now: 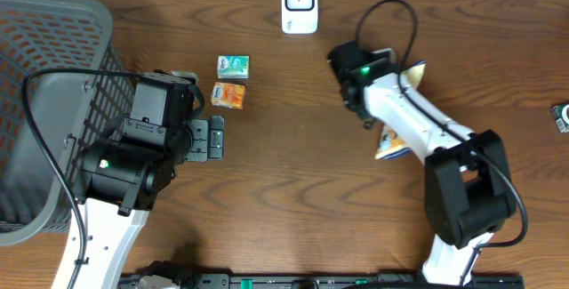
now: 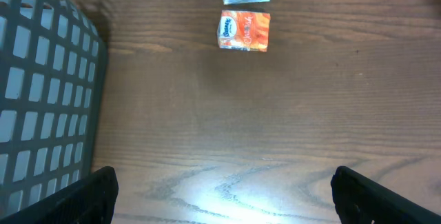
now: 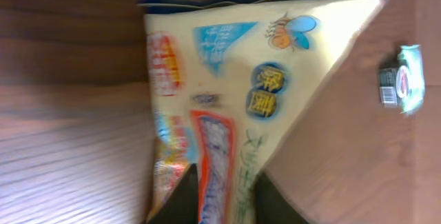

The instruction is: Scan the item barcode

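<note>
My gripper needs to flip the bag over before I scan it, because the yellow sheet bag's bee print front faces my right gripper and hides the barcode side.
A yellow bag of wipes with blue trim and a bee print fills the right wrist view. Its bottom part is held in my right gripper, whose black fingers stand a little apart on either side of it. From overhead the bag is held up off the table, mostly under the right arm. The white barcode scanner stands at the far edge, left of the bag. My left gripper hovers wide open over bare wood, holding nothing.
Two small packs, one green and one orange, lie just beyond the left gripper. A dark mesh basket fills the left side. A small green-and-white item sits at the right table edge.
</note>
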You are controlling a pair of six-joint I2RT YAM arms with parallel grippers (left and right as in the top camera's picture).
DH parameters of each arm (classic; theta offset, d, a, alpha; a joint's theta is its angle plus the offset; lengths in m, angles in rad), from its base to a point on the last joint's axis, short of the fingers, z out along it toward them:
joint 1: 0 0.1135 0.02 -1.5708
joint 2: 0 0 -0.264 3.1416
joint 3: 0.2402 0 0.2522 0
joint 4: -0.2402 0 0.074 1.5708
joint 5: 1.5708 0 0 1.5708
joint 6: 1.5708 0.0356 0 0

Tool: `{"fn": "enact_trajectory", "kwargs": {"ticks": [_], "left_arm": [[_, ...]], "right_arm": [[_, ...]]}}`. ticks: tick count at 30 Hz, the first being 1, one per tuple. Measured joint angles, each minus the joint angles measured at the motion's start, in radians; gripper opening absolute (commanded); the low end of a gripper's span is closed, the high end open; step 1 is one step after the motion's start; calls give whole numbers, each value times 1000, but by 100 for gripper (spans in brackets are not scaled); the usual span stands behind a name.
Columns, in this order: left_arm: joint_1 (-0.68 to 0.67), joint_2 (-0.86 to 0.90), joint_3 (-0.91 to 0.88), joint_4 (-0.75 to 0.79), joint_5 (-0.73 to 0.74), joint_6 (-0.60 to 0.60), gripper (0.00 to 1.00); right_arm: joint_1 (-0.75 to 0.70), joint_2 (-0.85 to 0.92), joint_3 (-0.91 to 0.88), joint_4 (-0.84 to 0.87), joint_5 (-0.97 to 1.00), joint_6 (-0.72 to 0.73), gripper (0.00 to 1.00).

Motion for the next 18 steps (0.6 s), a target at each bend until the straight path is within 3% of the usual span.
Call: {"fn": "enact_trajectory", "kwargs": {"ticks": [2,5,8,11,18], "left_arm": [[0,0,0,0,0,0,98],[0,0,0,0,0,0,98],[0,0,0,0,0,0,98],[0,0,0,0,0,0,98],[0,0,0,0,0,0,98]], "right_arm": [[39,0,0,21,-21,-5,46],[98,0,0,59,-48,-13,45],[150,0,2,84,-64,-24,23],[190,0,10,92,-79,-28,16],[226,0,54,98,-180,-31,22]]}}
